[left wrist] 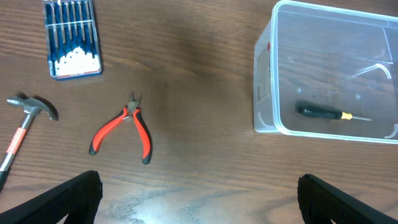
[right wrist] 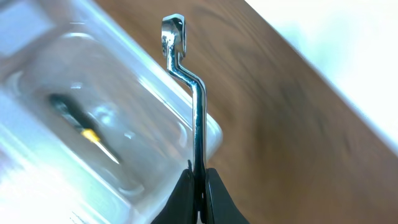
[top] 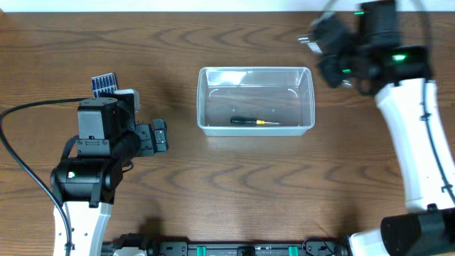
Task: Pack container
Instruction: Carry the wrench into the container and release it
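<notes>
The wrench (right wrist: 198,102) is above the rim of the open-topped container, so my right gripper should go on moving inward and let it go over the container's bottom (top: 256,103).
The clear plastic container (top: 256,101) stands mid-table with a black-handled screwdriver (top: 249,121) lying in it. It also shows in the left wrist view (left wrist: 267,93) and the right wrist view (right wrist: 56,74). My right gripper (right wrist: 199,186) is shut on a shiny metal wrench (right wrist: 198,106), held above the container's far right corner; in the overhead view the gripper (top: 318,39) is just beyond that corner. My left gripper (left wrist: 199,193) (top: 159,135) is open and empty over bare table, left of the container.
Red-handled pliers (left wrist: 127,127), a hammer (left wrist: 25,121) and a small blue precision-screwdriver case (left wrist: 71,37) lie on the table left of the container. The case also shows in the overhead view (top: 104,84), behind my left arm.
</notes>
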`<state>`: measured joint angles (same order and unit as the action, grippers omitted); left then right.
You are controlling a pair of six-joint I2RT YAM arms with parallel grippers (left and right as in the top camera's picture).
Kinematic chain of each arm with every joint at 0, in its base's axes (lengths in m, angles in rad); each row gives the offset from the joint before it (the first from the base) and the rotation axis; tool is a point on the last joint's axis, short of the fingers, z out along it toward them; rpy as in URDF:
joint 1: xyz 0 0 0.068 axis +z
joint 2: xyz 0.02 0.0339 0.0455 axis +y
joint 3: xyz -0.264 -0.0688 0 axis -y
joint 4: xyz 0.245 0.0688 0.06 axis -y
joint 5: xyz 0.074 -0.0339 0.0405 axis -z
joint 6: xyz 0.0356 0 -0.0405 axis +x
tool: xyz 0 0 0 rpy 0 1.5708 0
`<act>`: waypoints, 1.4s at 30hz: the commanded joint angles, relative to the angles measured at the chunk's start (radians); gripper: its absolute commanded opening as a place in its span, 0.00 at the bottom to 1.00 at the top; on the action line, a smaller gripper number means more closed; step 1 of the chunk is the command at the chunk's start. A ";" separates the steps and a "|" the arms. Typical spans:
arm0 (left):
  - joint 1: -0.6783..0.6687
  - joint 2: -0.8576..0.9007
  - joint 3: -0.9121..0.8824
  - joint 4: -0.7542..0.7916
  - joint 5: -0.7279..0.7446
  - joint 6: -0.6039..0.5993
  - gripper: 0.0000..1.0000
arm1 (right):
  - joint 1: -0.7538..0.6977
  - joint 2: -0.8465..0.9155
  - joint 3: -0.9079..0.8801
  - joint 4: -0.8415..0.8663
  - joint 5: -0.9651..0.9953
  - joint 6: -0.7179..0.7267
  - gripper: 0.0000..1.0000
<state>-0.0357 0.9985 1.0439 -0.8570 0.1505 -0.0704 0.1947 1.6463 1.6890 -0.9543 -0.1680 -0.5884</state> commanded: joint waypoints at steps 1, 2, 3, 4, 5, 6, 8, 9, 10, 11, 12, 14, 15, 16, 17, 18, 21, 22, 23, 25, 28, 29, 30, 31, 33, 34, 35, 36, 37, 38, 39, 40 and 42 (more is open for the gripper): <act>0.000 0.000 0.021 -0.007 -0.005 0.018 0.98 | 0.084 0.055 0.007 0.026 -0.005 -0.154 0.01; 0.000 0.000 0.021 -0.007 -0.005 0.018 0.98 | 0.105 0.079 0.007 0.031 -0.006 -0.169 0.01; 0.000 0.000 0.021 -0.007 -0.005 0.018 0.98 | 0.121 0.101 0.007 0.031 -0.010 -0.192 0.01; 0.000 0.000 0.021 -0.006 -0.005 0.018 0.98 | 0.142 0.133 0.007 0.026 -0.010 -0.224 0.01; 0.000 0.000 0.021 -0.007 -0.005 0.018 0.98 | 0.158 0.163 0.007 0.018 -0.009 -0.250 0.01; 0.000 0.000 0.021 -0.007 -0.005 0.018 0.99 | 0.178 0.203 0.007 0.007 -0.009 -0.279 0.01; 0.000 0.000 0.021 -0.008 -0.005 0.018 0.98 | 0.199 0.256 0.007 0.000 -0.009 -0.296 0.01; 0.000 0.000 0.021 -0.009 -0.005 0.018 0.98 | 0.211 0.293 0.007 -0.003 -0.010 -0.296 0.01; 0.000 0.000 0.021 -0.010 -0.005 0.018 0.98 | 0.220 0.324 0.007 -0.004 -0.017 -0.296 0.01; 0.000 0.000 0.021 -0.010 -0.005 0.018 0.98 | 0.227 0.351 0.007 -0.006 -0.023 -0.295 0.01; 0.000 0.000 0.021 -0.010 -0.005 0.018 0.98 | 0.236 0.391 0.007 -0.007 -0.032 -0.294 0.01; 0.000 0.000 0.021 -0.010 -0.005 0.018 0.98 | 0.247 0.434 0.007 -0.007 -0.037 -0.278 0.01; 0.000 0.000 0.021 -0.010 -0.005 0.018 0.98 | 0.253 0.458 0.007 -0.007 -0.040 -0.274 0.01; 0.000 0.000 0.021 -0.010 -0.005 0.018 0.99 | 0.256 0.471 0.007 -0.006 -0.040 -0.267 0.01; 0.000 0.000 0.021 -0.010 -0.005 0.018 0.98 | 0.260 0.485 0.007 -0.006 -0.043 -0.265 0.01; 0.000 0.000 0.021 -0.010 -0.005 0.018 0.98 | 0.263 0.498 0.007 -0.005 -0.046 -0.264 0.01; 0.000 0.000 0.021 -0.011 -0.005 0.018 0.98 | 0.264 0.502 0.007 0.002 -0.046 -0.234 0.18; 0.000 0.000 0.021 -0.013 -0.005 0.018 0.98 | 0.264 0.501 0.007 0.006 -0.046 -0.224 0.23; 0.000 0.000 0.021 -0.014 -0.005 0.018 0.98 | 0.264 0.499 0.007 0.008 -0.045 -0.219 0.24; 0.000 0.000 0.021 -0.016 -0.005 0.018 0.98 | 0.261 0.499 0.007 0.009 -0.045 -0.220 0.24; 0.000 0.000 0.021 -0.018 -0.005 0.018 0.98 | 0.261 0.499 0.008 0.008 -0.045 -0.219 0.25; 0.000 0.000 0.021 -0.018 -0.005 0.018 0.98 | 0.260 0.496 0.008 0.008 -0.039 -0.219 0.26; 0.000 0.000 0.021 -0.019 -0.005 0.018 0.98 | 0.261 0.492 0.013 0.009 -0.027 -0.208 0.26; 0.000 0.000 0.021 -0.021 -0.005 0.018 0.99 | 0.261 0.487 0.019 0.009 -0.013 -0.192 0.26; 0.000 0.000 0.021 -0.029 -0.004 0.018 0.98 | 0.261 0.465 0.051 0.008 0.029 -0.133 0.26; 0.000 0.000 0.021 -0.031 -0.004 0.018 0.98 | 0.259 0.448 0.074 0.007 0.056 -0.097 0.27; 0.000 0.000 0.021 -0.034 -0.005 0.018 0.99 | 0.255 0.425 0.104 0.006 0.092 -0.055 0.27; 0.000 0.000 0.024 -0.042 -0.005 0.018 0.98 | 0.252 0.409 0.126 0.004 0.118 -0.027 0.29; 0.000 0.002 0.034 -0.059 -0.005 0.018 0.98 | 0.244 0.379 0.163 0.000 0.167 0.026 0.33; 0.000 0.006 0.049 -0.080 -0.013 0.017 0.98 | 0.235 0.355 0.191 -0.003 0.205 0.083 0.51; 0.000 0.016 0.074 -0.114 -0.033 0.017 0.98 | 0.219 0.326 0.225 -0.005 0.246 0.161 0.99; 0.000 0.031 0.106 -0.155 -0.066 0.018 0.98 | 0.199 0.295 0.255 -0.008 0.276 0.236 0.99; 0.002 0.081 0.177 -0.239 -0.135 0.018 0.98 | 0.140 0.234 0.301 -0.015 0.284 0.368 0.99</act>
<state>-0.0357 1.0317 1.1172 -1.0443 0.1131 -0.0700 0.4168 2.0247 1.9018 -0.9630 0.0113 -0.4812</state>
